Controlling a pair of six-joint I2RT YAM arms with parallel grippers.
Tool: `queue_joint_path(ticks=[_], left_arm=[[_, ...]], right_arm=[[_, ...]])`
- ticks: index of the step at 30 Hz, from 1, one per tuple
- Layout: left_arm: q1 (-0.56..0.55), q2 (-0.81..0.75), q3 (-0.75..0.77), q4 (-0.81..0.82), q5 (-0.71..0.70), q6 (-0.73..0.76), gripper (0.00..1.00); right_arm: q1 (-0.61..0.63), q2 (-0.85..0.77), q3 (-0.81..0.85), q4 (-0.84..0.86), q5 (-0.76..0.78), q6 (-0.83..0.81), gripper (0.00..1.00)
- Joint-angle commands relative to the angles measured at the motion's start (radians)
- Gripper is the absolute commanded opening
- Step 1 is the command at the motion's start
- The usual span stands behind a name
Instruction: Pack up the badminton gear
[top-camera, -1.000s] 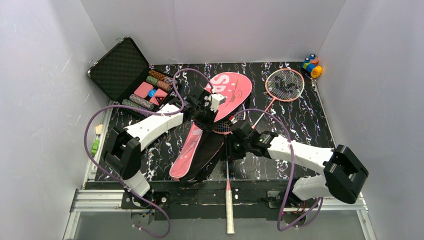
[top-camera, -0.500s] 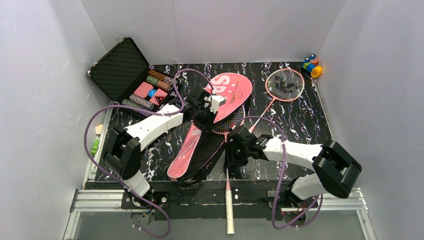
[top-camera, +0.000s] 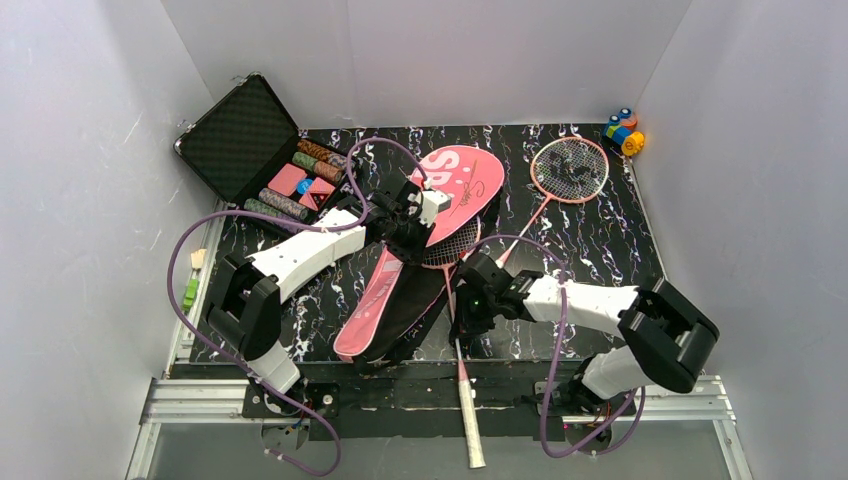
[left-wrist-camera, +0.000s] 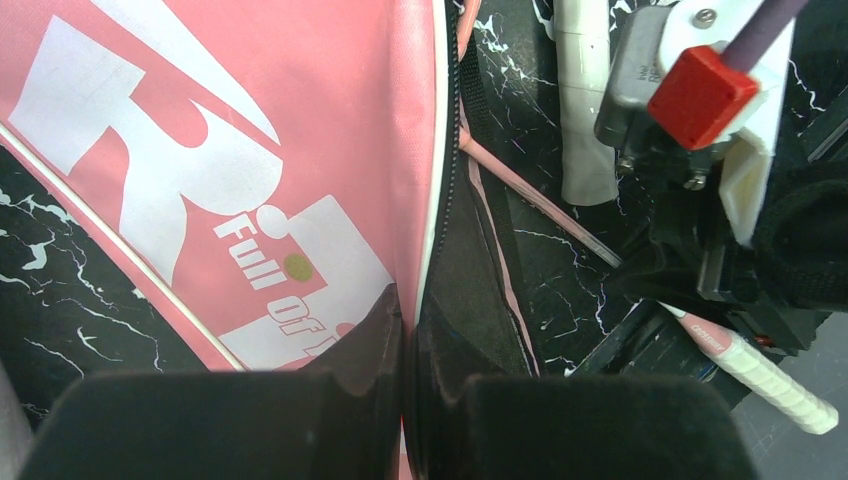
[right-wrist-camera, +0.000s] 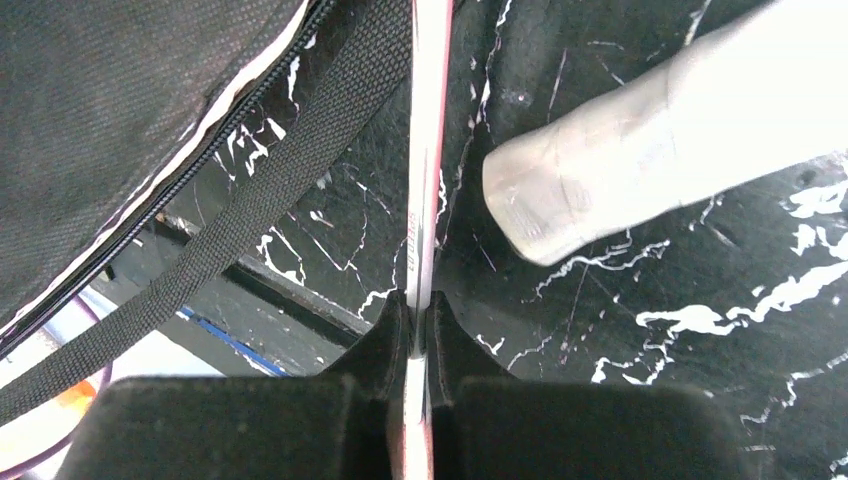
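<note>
The racket's head (top-camera: 455, 243) is pointing into the bag's opening (top-camera: 446, 230) under the bag's held flap. My right gripper should go on pushing the racket's shaft until the head is in, then let go.
The pink bag (top-camera: 455, 180) lettered "SP" lies across the middle of the table, its black inside (top-camera: 410, 295) showing. My left gripper (top-camera: 405, 235) (left-wrist-camera: 408, 330) is shut on the bag's pink upper flap (left-wrist-camera: 250, 170) at the zip edge. One pink-framed racket (top-camera: 452, 245) has its head at the bag's mouth and its white handle (top-camera: 468, 420) sticking out past the table's front edge. My right gripper (top-camera: 465, 300) (right-wrist-camera: 418, 320) is shut on this racket's thin shaft (right-wrist-camera: 428, 150). A second racket (top-camera: 568, 168) lies at the back right, and its white handle end (right-wrist-camera: 620, 170) rests beside my right gripper.
An open black case (top-camera: 250, 140) with poker chips stands at the back left. A small colourful toy (top-camera: 625, 132) sits in the back right corner. A black strap (right-wrist-camera: 250, 220) of the bag trails over the metal front rail (top-camera: 400, 395).
My right gripper has closed on the racket shaft and the right arm has drawn in leftwards. The racket's handle has swung right. The left gripper has not moved.
</note>
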Motion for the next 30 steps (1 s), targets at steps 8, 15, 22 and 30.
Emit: queue_joint_path(ticks=[8,15,22,30], left_arm=[[0.002,-0.043,0.022,-0.011,0.067,0.007,0.00],[0.001,-0.050,0.019,-0.024,0.071,0.014,0.00],[0.002,-0.051,0.021,-0.045,0.084,0.028,0.00],[-0.002,-0.045,0.027,-0.057,0.103,0.029,0.00]], right_arm=[[-0.009,-0.032,0.205,-0.161,0.040,-0.023,0.01],[-0.121,0.056,0.305,-0.135,-0.055,0.032,0.01],[-0.233,0.095,0.380,-0.077,-0.148,0.047,0.01],[-0.253,0.196,0.473,-0.019,-0.162,0.145,0.01]])
